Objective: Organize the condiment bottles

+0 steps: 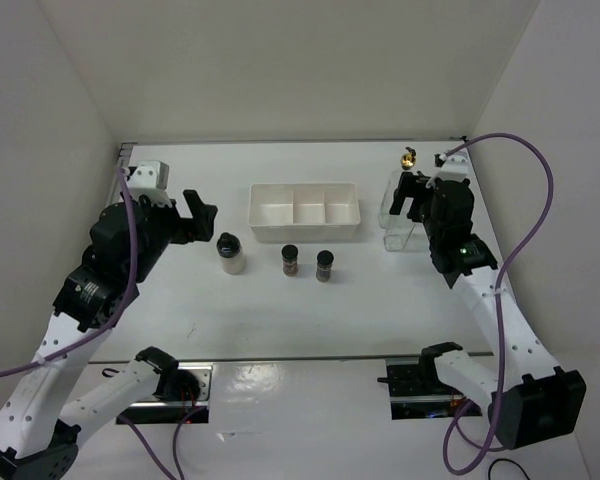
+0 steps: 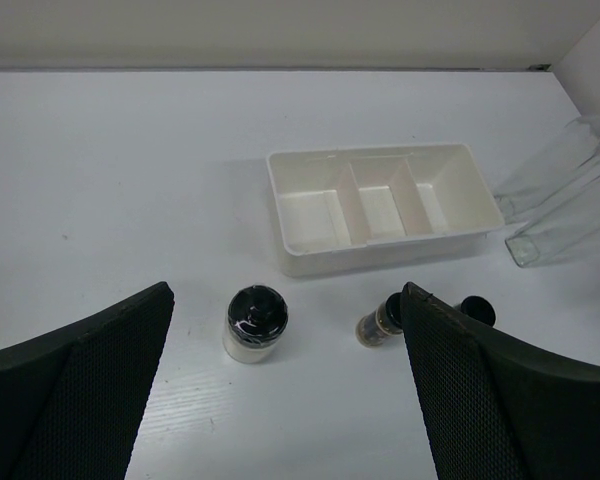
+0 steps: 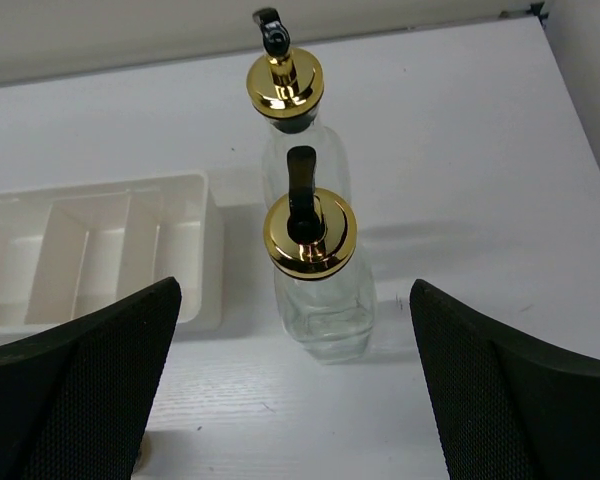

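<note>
The nearer bottle's gold spout (image 3: 312, 234) sits halfway between my open fingers. My right gripper keeps going in until the neck (image 3: 318, 280) is between its fingers, then closes.
Two tall clear glass bottles with gold spouts stand at the right, the nearer one (image 3: 318, 290) just in front of the farther one (image 3: 286, 90). My right gripper (image 3: 295, 288) is open, its fingers spread wide above the nearer bottle without touching it. A squat whitish jar with a black cap (image 2: 254, 322) and two small dark jars (image 1: 290, 261) (image 1: 325, 265) stand in a row in front of the tray. My left gripper (image 2: 285, 295) hangs open above the whitish jar and holds nothing.
A white tray with three compartments (image 1: 304, 186) sits mid-table, with nothing in it. White walls enclose the table on the left, back and right. The farther glass bottle (image 1: 408, 158) stands just right of the tray.
</note>
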{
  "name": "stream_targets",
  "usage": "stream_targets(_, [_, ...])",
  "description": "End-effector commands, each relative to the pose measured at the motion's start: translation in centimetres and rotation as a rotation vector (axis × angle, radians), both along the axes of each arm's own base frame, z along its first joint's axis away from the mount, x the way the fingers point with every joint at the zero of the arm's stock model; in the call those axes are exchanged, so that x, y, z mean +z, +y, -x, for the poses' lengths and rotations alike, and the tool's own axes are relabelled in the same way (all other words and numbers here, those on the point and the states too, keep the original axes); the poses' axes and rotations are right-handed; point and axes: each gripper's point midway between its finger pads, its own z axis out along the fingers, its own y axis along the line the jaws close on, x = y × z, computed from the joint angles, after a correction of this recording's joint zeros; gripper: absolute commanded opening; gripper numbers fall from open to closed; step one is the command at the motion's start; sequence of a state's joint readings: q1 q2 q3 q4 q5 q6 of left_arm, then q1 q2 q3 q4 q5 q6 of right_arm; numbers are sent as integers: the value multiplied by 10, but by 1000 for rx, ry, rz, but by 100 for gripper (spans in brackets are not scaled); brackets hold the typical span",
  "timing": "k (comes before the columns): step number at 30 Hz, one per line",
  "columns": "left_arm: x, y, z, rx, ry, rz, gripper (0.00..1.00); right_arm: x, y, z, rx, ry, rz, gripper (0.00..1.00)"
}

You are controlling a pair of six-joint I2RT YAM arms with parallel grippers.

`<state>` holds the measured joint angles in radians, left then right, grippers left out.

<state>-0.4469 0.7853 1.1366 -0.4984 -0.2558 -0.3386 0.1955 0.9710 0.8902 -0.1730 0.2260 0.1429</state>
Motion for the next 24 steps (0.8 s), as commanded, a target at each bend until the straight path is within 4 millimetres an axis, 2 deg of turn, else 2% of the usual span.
stream_targets(1, [23, -6, -4, -32, -75, 5, 100, 9, -5, -12, -46, -33, -23, 100])
stream_targets(3, [23, -7, -4, -42, -76, -2, 100, 12, -4, -16, -46, -50, -26, 100])
stream_targets(9, [20, -8, -5, -43, -74, -4, 100, 0, -6, -23, -70, -20, -24, 100])
stream_targets(14, [22, -6, -3, -44, -84, -9, 100, -3, -10, -30, -102, -24, -26, 100])
stream_targets(17, [19, -9, -8, -44, -74, -13, 100, -7, -8, -35, -104, -22, -36, 100])
stream_targets(18, [19, -9, -8, -44, -74, -13, 100, -1, -8, -36, -104, -33, -39, 100])
stream_targets(24, [13, -11, -13, -45, -55, -22, 100, -8, -11, -50, -134, -11, -25, 100])
